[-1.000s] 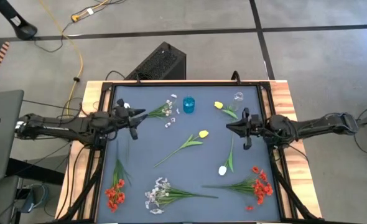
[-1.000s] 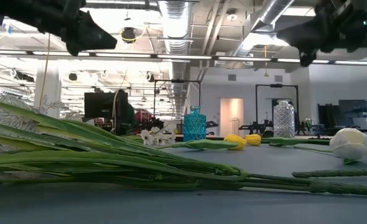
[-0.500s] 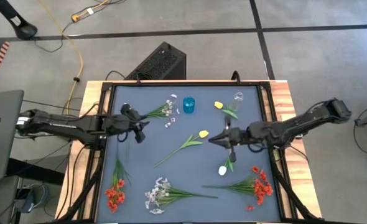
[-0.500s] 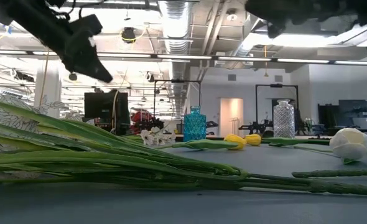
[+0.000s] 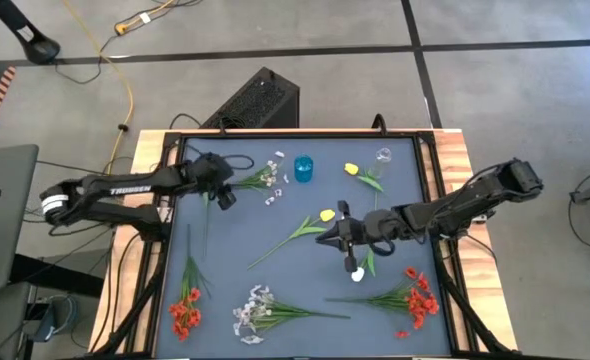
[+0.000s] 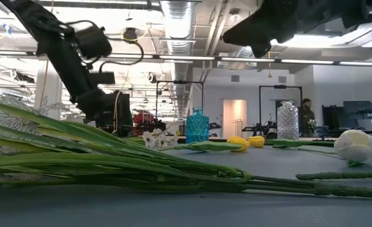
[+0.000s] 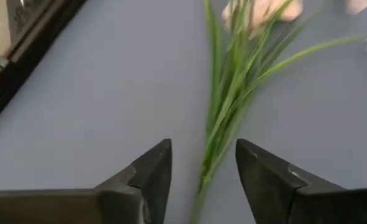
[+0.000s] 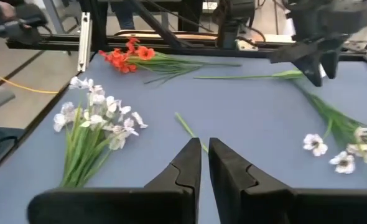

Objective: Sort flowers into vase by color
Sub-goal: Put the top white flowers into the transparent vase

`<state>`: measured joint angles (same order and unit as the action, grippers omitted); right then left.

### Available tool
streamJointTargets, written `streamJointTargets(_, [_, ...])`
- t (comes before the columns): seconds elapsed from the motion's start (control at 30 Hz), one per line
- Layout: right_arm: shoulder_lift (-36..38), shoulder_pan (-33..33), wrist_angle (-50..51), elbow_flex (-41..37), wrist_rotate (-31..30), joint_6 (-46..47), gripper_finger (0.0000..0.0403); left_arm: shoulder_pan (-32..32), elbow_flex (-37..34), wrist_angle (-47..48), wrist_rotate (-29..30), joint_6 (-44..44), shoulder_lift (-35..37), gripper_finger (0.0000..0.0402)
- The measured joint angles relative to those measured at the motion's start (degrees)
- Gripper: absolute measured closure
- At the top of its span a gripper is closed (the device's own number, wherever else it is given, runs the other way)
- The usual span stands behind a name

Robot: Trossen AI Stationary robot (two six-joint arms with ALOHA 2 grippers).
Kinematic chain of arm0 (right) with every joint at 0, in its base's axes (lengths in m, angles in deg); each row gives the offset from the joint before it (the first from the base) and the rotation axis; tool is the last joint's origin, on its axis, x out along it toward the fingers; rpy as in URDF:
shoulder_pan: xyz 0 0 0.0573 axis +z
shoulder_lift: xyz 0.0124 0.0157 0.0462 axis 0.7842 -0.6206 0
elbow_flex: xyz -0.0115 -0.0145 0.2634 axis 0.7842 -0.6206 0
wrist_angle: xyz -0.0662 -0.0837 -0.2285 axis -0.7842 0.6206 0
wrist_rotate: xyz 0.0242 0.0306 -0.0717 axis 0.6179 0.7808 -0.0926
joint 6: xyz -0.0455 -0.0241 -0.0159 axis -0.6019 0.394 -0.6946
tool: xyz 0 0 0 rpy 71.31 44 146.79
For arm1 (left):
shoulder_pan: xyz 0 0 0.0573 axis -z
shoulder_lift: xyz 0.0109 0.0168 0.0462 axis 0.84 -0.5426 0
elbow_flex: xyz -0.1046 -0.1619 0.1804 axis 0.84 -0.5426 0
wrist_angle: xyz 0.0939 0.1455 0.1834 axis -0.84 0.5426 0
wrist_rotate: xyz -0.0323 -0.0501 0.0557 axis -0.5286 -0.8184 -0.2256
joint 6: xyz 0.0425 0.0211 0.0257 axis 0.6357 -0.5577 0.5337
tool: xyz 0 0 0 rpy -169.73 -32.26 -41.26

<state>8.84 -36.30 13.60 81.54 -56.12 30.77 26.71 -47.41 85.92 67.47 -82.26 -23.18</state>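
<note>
The robot's left gripper has the pale spray's stems (image 5: pixel 245 183) running lengthwise between its open fingers, so it should go on moving down and close on the narrow stem end (image 7: pixel 205 180).
My left gripper (image 7: pixel 202 171) is open, tipped down over the far-left part of the blue mat. Its fingers stand either side of the stem end of a pale spray (image 7: pixel 230 93), seen from above as spray (image 5: pixel 258 178), without touching it. My right gripper (image 5: pixel 327 238) hovers shut and holding nothing at mid-table, beside a yellow tulip (image 5: pixel 326 214) that lies flat. A white tulip (image 5: pixel 358 272), a second yellow tulip (image 5: pixel 351 169), two red clusters (image 5: pixel 185 310) (image 5: pixel 416 298) and another pale spray (image 5: pixel 251 310) also lie flat on the mat. A blue vase (image 5: pixel 303 168) and a clear vase (image 5: pixel 383 156) stand at the far edge.
The mat sits in a black frame (image 5: pixel 171 230) on a wooden table. A black box (image 5: pixel 255 100) and cables lie on the floor beyond the far edge. Bare mat lies between the flowers at mid-left (image 5: pixel 235 235).
My left gripper has sunk toward the mat and tipped downward over the stem end of the far-left pale spray. My right gripper has travelled toward the table's left, from the right side to the middle beside the yellow tulip. The flowers have stayed where they were.
</note>
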Motion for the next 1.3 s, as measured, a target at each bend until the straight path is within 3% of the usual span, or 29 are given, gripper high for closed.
streamJointTargets(0.2, [-0.1, 0.8, -0.1, 0.1, 0.0, 2.2, 0.0309, -1.7, 0.0, -1.5, -4.0, 5.9, -4.9, 0.0196])
streamJointTargets(0.33, [-0.1, 0.8, 0.4, 0.1, 0.0, 2.5, 0.0292, -4.0, 0.0, -3.2, -4.4, 7.8, -9.1, 0.0194])
streamJointTargets(0.5, [-0.1, 0.8, 0.9, 0.1, 0.0, 2.5, 0.0285, -7.4, 1.3, -3.5, -10.5, 8.2, -14.1, 0.0197])
streamJointTargets(0.63, [-0.1, 0.8, 1.8, 0.1, 0.0, 3.5, 0.0284, -8.5, 3.2, -3.0, -13.4, 8.4, -16.1, 0.0251])
streamJointTargets(0.8, [-0.1, 0.9, 3.1, 0.1, 0.7, 5.5, 0.0284, -8.6, 5.8, -2.1, -13.1, 7.6, -15.9, 0.0382])
streamJointTargets(1.1, [-0.1, 3.3, 6.4, 0.1, 1.7, 8.9, 0.0284, -9.3, 7.6, -8.8, -17.0, 6.4, -8.5, 0.0399])
streamJointTargets(1.3, [-0.1, 4.7, 6.6, 0.1, 1.6, 9.0, 0.0284, -10.3, 7.7, -17.7, -27.0, -0.3, -1.3, 0.0401])
